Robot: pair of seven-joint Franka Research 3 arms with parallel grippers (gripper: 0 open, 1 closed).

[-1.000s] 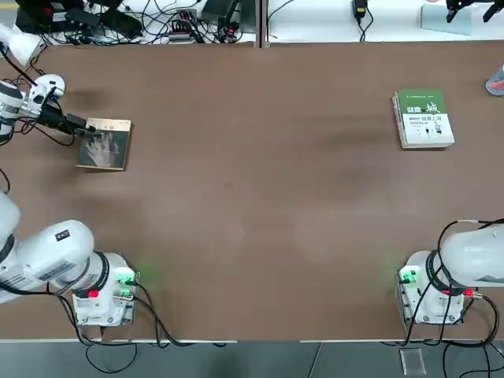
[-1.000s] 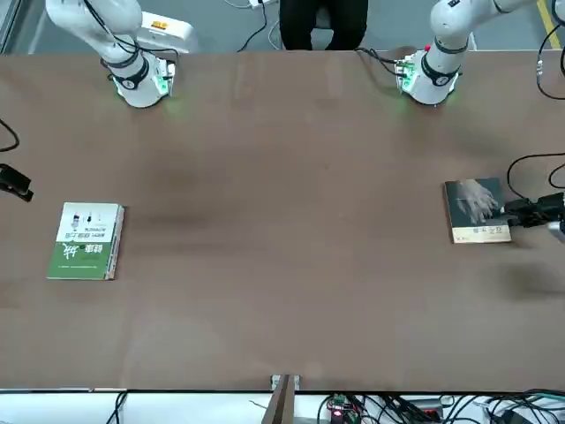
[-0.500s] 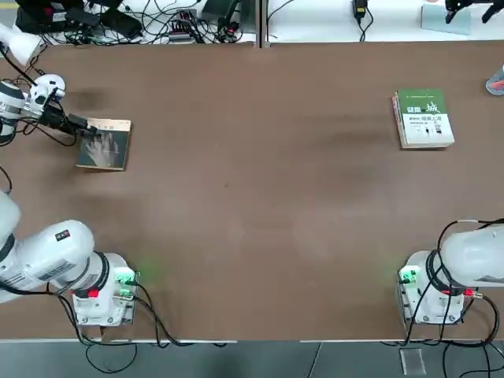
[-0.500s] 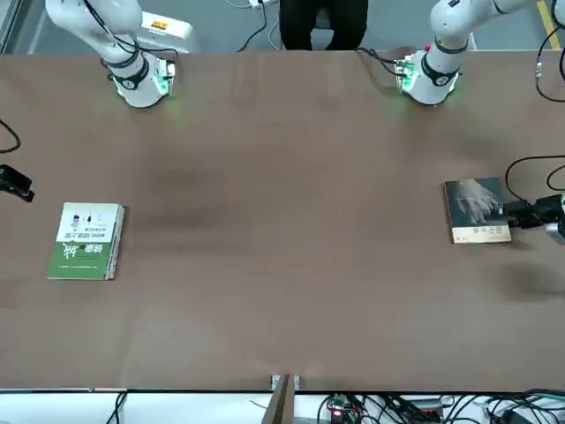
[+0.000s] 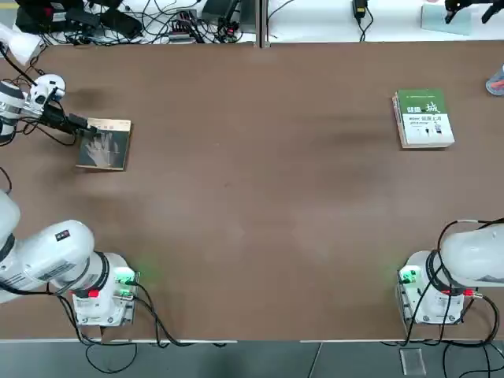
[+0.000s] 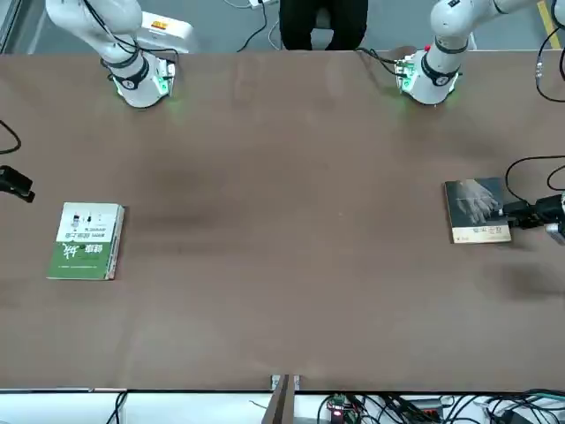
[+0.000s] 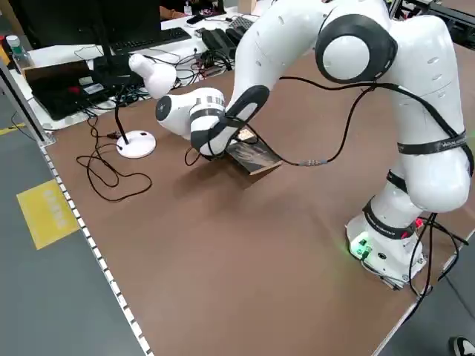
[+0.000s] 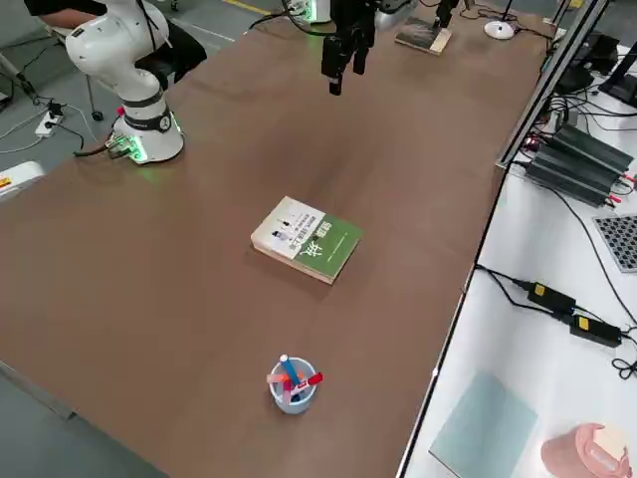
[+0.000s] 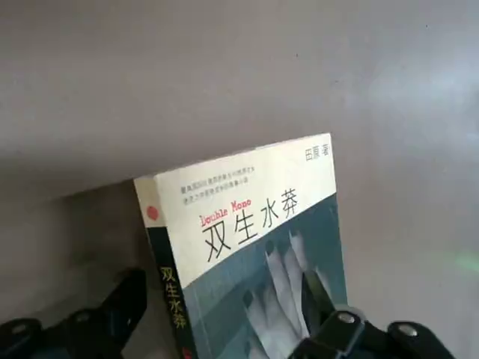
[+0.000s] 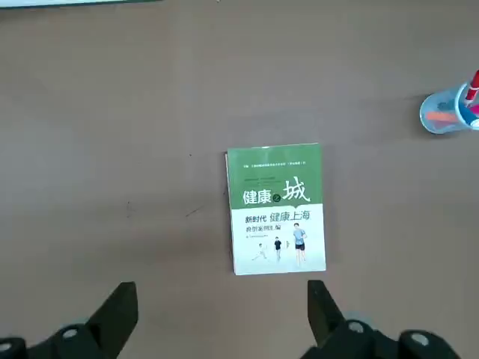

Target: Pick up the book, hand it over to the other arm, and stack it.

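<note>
My gripper should expect a small round prop hidden under the book [image 6: 477,209] when it lifts, because a wide shadow [image 9: 108,235] beside the book's spine shows that the book sits raised.
The book [image 5: 105,144], a thin paperback with a dark cover, a pale hand picture and a tan band, lies propped up at a slant near the table's left edge. It also shows in the front view [image 6: 477,210] and the left side view [image 7: 256,156]. My left gripper [image 5: 83,124] is low at the book's far-left corner, open. In the left wrist view one finger [image 9: 105,318] stands off the spine and the other [image 9: 348,333] lies over the cover of the book [image 9: 254,224]. My right gripper [image 8: 343,75] hangs open high above the table, with nothing between its fingers.
A thicker green-and-white book [image 5: 424,118] lies at the far right, directly under the right wrist camera [image 10: 275,208]. A cup of pens [image 8: 292,383] stands near the right edge. A white lamp base [image 7: 137,142] and loose cables lie beside the left gripper.
</note>
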